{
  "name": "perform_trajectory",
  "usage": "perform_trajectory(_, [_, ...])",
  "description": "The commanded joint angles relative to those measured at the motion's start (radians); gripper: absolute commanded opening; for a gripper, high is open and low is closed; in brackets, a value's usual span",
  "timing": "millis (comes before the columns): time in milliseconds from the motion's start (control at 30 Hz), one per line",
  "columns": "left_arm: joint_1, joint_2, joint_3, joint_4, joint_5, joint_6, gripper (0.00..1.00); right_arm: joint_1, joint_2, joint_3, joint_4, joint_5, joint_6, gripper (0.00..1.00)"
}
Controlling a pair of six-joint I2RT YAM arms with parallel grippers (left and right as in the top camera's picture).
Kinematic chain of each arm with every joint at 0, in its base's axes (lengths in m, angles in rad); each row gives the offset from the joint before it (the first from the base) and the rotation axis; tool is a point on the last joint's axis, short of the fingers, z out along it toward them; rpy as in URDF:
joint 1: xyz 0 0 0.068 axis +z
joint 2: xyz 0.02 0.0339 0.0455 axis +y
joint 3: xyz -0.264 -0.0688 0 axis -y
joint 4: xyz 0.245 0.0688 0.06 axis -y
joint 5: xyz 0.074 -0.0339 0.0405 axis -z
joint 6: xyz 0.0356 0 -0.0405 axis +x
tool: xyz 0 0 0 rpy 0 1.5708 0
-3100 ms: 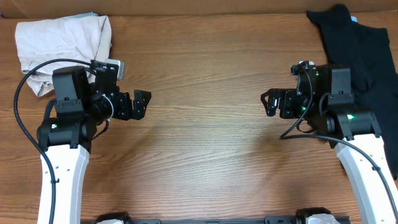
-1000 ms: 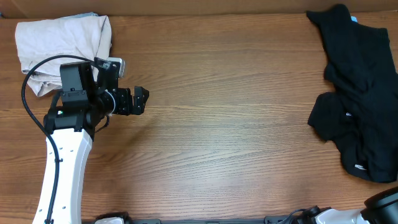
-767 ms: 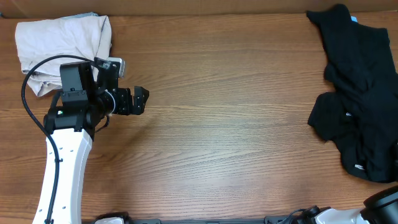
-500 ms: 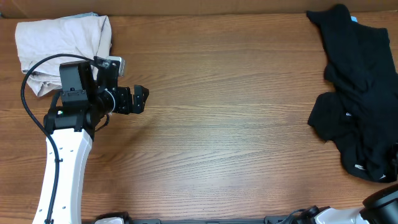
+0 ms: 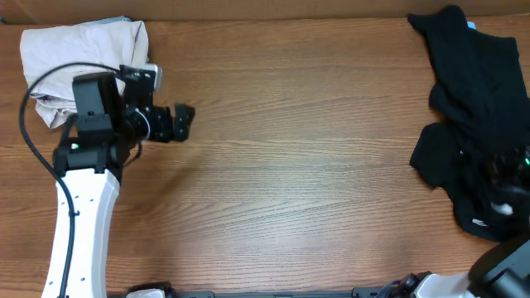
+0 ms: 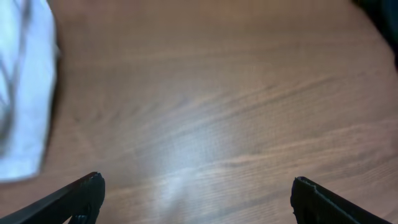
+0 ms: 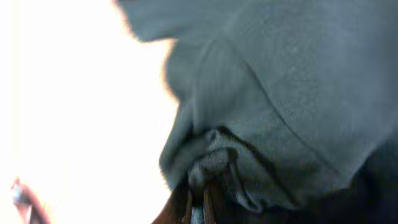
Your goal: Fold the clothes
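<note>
The robot's right gripper has its fingers closed on a bunched fold of dark fabric [image 7: 214,160], so it should go on pulling toward the tabletop's clear middle [image 5: 306,157] and let go there.
The clothes [image 5: 476,99] lie in a black heap at the table's right edge, with a scrap of light blue [image 5: 470,25] at the top. My right gripper [image 5: 502,180] is down on the lower part of the heap, blurred in the overhead view. In the right wrist view it [image 7: 198,208] is shut on a bunched fold of the dark fabric [image 7: 280,93]. Far to the left, my left gripper [image 5: 182,117] hovers open over bare wood; its fingers [image 6: 81,196] stand wide apart with nothing between them.
A pale beige folded garment [image 5: 83,54] lies at the back left corner, just behind the left arm, and shows as a white edge [image 6: 22,87] in the left wrist view. Wooden tabletop [image 5: 306,165] stretches between the two arms.
My right gripper has moved right to the black heap and closed on a fold of it. The left arm has shifted slightly back and left, still open.
</note>
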Motion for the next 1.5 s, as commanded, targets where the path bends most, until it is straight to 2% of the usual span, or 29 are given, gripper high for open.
perform_trajectory(0, [0.004,0.000,0.149,-0.017,-0.043,-0.006,0.97,0.192,-0.119,0.098,-0.023,-0.132,-0.037,0.04])
perform_trajectory(267, [0.005,0.000,0.316,-0.064,-0.273,-0.015,1.00,0.691,-0.149,0.124,0.052,-0.100,0.111,0.04])
perform_trajectory(500, [0.006,0.002,0.331,-0.072,-0.365,-0.014,1.00,1.125,-0.082,0.124,0.161,0.036,0.257,0.04])
perform_trajectory(633, [0.006,0.002,0.331,-0.076,-0.398,-0.014,1.00,1.295,-0.051,0.124,0.164,0.046,0.296,0.04])
perform_trajectory(800, [0.006,0.002,0.331,-0.075,-0.406,-0.014,1.00,1.440,-0.051,0.124,0.136,0.043,0.331,0.04])
perform_trajectory(867, [0.006,0.002,0.331,-0.075,-0.406,-0.014,1.00,1.468,-0.053,0.124,0.106,0.036,0.335,0.07])
perform_trajectory(900, [0.006,0.003,0.331,-0.075,-0.406,-0.014,1.00,1.472,-0.057,0.124,0.087,0.036,0.335,0.13])
perform_trajectory(1000, [0.006,0.009,0.331,-0.075,-0.394,-0.014,1.00,1.456,-0.087,0.125,0.048,0.048,0.334,0.46])
perform_trajectory(1067, [0.005,0.019,0.331,-0.078,-0.367,-0.014,1.00,1.419,-0.119,0.127,0.036,0.068,0.333,0.64])
perform_trajectory(1133, [0.004,0.036,0.331,-0.085,-0.320,-0.014,1.00,1.358,-0.160,0.128,0.024,0.100,0.332,0.76])
perform_trajectory(1200, [0.003,0.058,0.331,-0.096,-0.263,-0.014,1.00,1.284,-0.197,0.128,0.005,0.153,0.320,0.82])
perform_trajectory(1367, [-0.016,0.159,0.331,-0.128,-0.049,0.003,1.00,1.080,-0.214,0.127,-0.047,0.313,0.247,0.84])
perform_trajectory(1467, [-0.076,0.251,0.331,-0.136,0.007,0.058,0.98,0.989,-0.190,0.126,-0.048,0.358,0.219,0.84])
